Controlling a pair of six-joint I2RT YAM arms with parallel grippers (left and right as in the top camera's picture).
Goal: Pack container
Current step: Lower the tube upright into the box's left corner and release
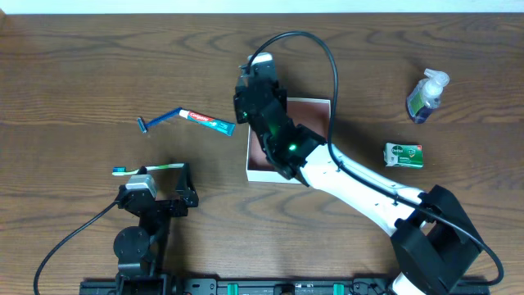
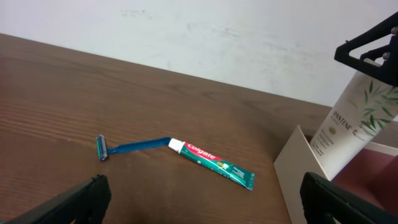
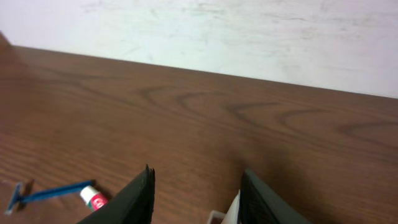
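My right gripper should close around the tube's top end and set it upright in the container's corner before it leaves, because the Pantene tube is leaning inside the container.
The container is a shallow white-walled box with a pink-brown inside, at mid-table. In the left wrist view a white Pantene tube stands tilted inside the container. My right gripper is at the tube's top end. In the right wrist view its fingers stand apart, a white edge of the tube lying against the right one. My left gripper hovers well above the table at the front left, wide open with nothing between its fingers.
A toothpaste tube and a blue razor lie left of the container. A toothbrush lies below the left gripper's tips. At the right are a pump bottle and a green soap carton.
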